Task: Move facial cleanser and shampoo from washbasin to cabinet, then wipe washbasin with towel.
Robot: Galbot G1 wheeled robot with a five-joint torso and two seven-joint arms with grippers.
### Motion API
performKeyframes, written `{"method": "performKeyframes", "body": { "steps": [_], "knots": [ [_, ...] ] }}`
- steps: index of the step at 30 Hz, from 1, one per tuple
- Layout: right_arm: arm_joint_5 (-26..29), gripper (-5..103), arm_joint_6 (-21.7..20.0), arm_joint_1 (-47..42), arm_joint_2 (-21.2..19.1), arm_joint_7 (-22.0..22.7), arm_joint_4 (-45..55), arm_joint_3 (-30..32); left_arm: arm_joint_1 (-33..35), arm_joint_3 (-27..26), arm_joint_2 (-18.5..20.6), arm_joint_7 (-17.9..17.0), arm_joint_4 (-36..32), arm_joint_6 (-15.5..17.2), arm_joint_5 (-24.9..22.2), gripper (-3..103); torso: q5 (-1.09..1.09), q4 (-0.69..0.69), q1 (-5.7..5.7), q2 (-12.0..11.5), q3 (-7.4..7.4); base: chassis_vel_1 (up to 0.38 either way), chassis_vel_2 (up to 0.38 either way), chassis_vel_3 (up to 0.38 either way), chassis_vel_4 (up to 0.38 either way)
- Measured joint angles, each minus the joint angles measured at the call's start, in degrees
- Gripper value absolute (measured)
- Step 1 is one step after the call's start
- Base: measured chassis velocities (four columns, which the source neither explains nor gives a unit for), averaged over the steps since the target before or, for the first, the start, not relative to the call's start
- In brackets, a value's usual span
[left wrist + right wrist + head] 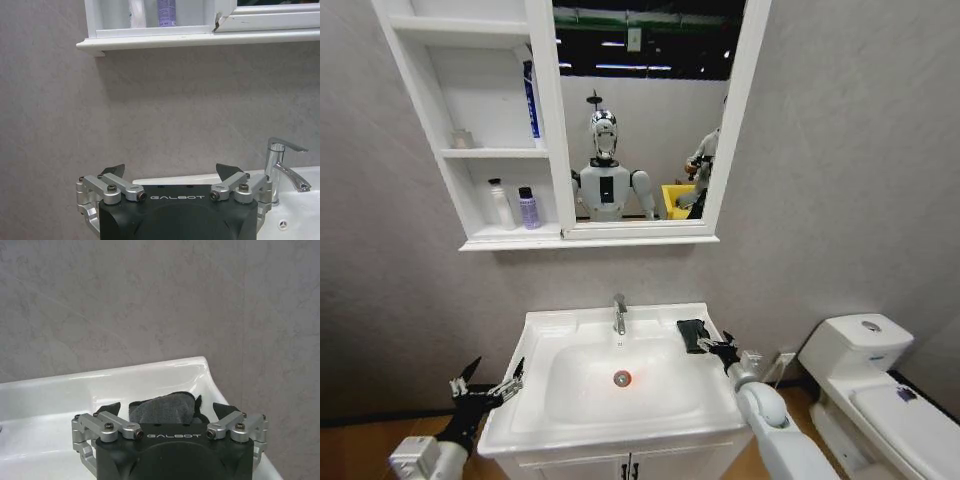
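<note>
Uneven red shows around the metal drain [622, 379]. I expect the red ring [629, 380] to come off when I wipe the washbasin with the towel.
The dark grey towel [692, 334] [162, 409] lies folded on the washbasin's [550, 325] right rim. My right gripper [723, 348] [166, 405] is open right at it, the cloth sitting between the spread fingers. Off the basin's left edge, my left gripper [486, 384] [170, 168] is open and holds nothing. In the cabinet's [545, 120] lowest compartment stand a white bottle [500, 203] [137, 12] and a purple bottle [528, 208] [166, 11]. A blue-and-white tube [531, 100] stands one shelf up. Which of these are the facial cleanser and the shampoo I cannot tell.
A chrome faucet [619, 314] [281, 164] rises at the bowl's back, and a red-ringed drain [622, 378] marks its middle. The mirror [650, 110] hangs above. A white toilet [868, 375] stands close on the right. Grey wall runs behind everything.
</note>
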Motion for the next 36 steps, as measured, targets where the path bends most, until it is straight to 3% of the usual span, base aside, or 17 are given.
{"method": "performKeyframes", "body": {
  "steps": [13,16,18,20,21,22,25,27,28,32,36],
  "knots": [
    [0.00,103,-2.63,7.05,0.66,-0.40,-7.93,-2.71,0.00,0.00,0.00,0.00,0.00,0.00,0.00,100,-0.02,-0.02,-0.01,0.00,0.00,0.000,0.000,0.000,0.000],
    [0.15,100,-2.60,8.14,0.67,-0.69,-9.46,-3.33,0.00,0.00,0.00,0.00,0.00,0.00,0.00,100,-0.02,-0.01,-0.01,0.00,0.00,0.000,0.000,0.000,0.000],
    [0.21,91,-2.35,8.84,0.62,-0.72,-10.63,-4.35,0.00,0.00,0.00,0.00,0.00,-0.01,0.00,100,-0.01,0.00,-0.01,0.00,0.00,0.000,0.000,0.000,0.000],
    [0.25,91,-2.35,8.95,0.54,-0.67,-10.79,-4.60,0.00,0.00,0.00,0.00,0.00,-0.01,0.00,100,-0.01,0.00,-0.01,0.00,0.00,0.000,0.000,0.000,0.000],
    [0.31,80,-2.42,9.02,0.47,-0.47,-10.91,-4.96,0.00,0.00,0.00,0.00,0.00,0.00,0.00,100,-0.02,-0.01,-0.01,0.00,-0.01,0.000,0.000,0.000,0.000],
    [0.31,80,-2.42,9.02,0.47,-0.47,-10.91,-4.96,0.00,0.00,0.00,0.00,0.00,0.00,0.00,100,-0.02,-0.01,-0.01,0.00,-0.01,0.000,0.000,0.000,0.000],
    [0.12,65,-2.45,8.58,0.56,-0.20,-10.91,-5.32,0.00,-0.01,0.00,0.00,0.00,-0.01,0.00,100,-0.02,0.00,-0.02,0.01,-0.01,0.000,0.000,0.000,0.000],
    [0.09,65,-2.43,8.43,0.56,-0.18,-10.84,-5.36,-0.01,0.00,0.00,0.00,0.00,-0.01,0.00,100,-0.02,-0.01,-0.02,0.00,-0.01,0.000,0.000,0.000,0.000],
    [-0.10,53,-2.27,7.76,0.56,-0.14,-10.54,-5.45,0.00,0.00,0.00,0.00,0.00,-0.01,0.00,100,-0.01,-0.01,-0.02,0.01,-0.01,0.000,0.000,0.000,0.000],
    [-0.16,48,-2.11,7.20,0.74,-0.07,-10.31,-5.36,0.00,0.00,0.00,0.00,0.00,-0.01,0.00,100,-0.02,-0.01,-0.02,0.01,-0.01,0.000,0.000,0.000,0.000],
    [-0.14,27,-1.97,6.52,0.76,0.06,-9.67,-5.25,-0.01,0.00,0.01,0.00,0.00,0.00,-0.01,100,-0.01,-0.01,-0.02,0.01,-0.02,0.000,0.000,0.000,0.000]
  ]
}}
